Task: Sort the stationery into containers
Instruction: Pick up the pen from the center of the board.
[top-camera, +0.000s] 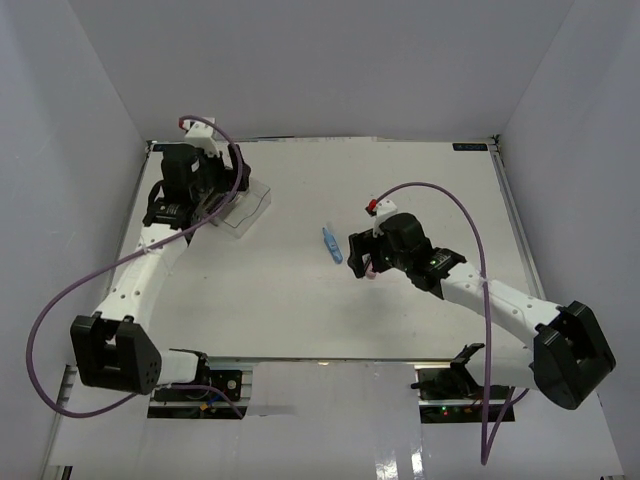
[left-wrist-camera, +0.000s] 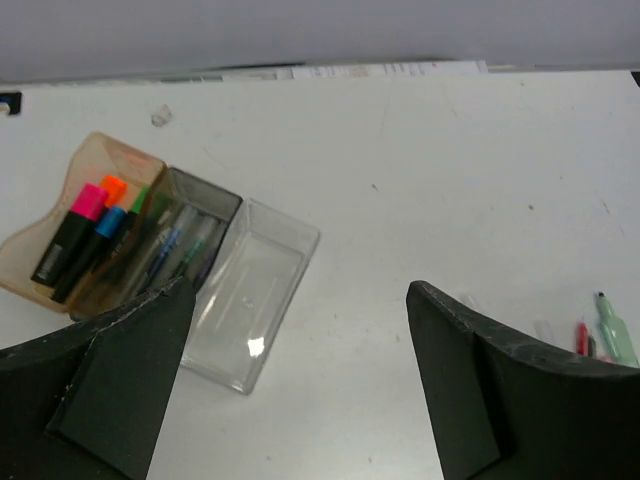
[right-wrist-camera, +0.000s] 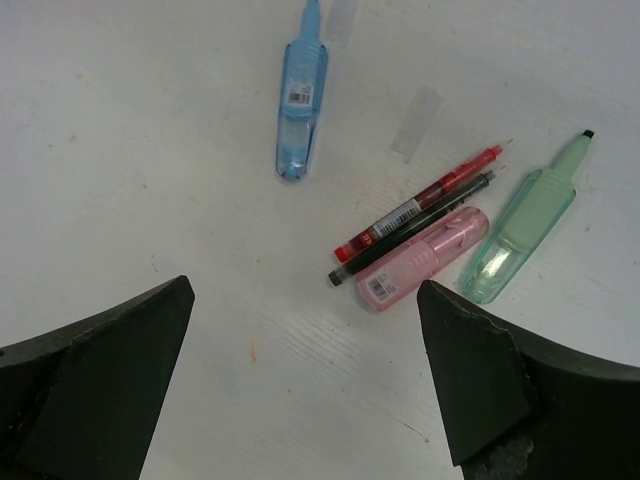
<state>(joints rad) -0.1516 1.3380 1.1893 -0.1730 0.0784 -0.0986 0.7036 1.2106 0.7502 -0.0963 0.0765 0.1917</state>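
Note:
I should pick up the red pen (right-wrist-camera: 415, 205) with my right gripper and pass it over, because it lies far from my left gripper by the organiser tray (left-wrist-camera: 180, 240).
The organiser tray (left-wrist-camera: 262, 290) sits at the table's back left, also seen in the top view (top-camera: 248, 212). Its amber compartment (left-wrist-camera: 40, 240) holds black highlighters with pink (left-wrist-camera: 88, 201), orange (left-wrist-camera: 113, 188) and blue (left-wrist-camera: 110, 221) caps. The grey compartment holds thin pens (left-wrist-camera: 170, 250). The clear compartment holds nothing. My left gripper (left-wrist-camera: 300, 390) is open, hovering beside the tray. My right gripper (right-wrist-camera: 305, 385) is open above the table centre. Below it lie a pastel blue marker (right-wrist-camera: 301, 105), a red pen (right-wrist-camera: 420, 205), a black pen (right-wrist-camera: 412, 228), a pink marker (right-wrist-camera: 425, 258) and a mint marker (right-wrist-camera: 520, 232).
White walls enclose the table on the left, back and right. A clear pen cap (right-wrist-camera: 416, 122) lies by the pens. The blue marker also shows in the top view (top-camera: 331, 244), left of my right gripper (top-camera: 362, 255).

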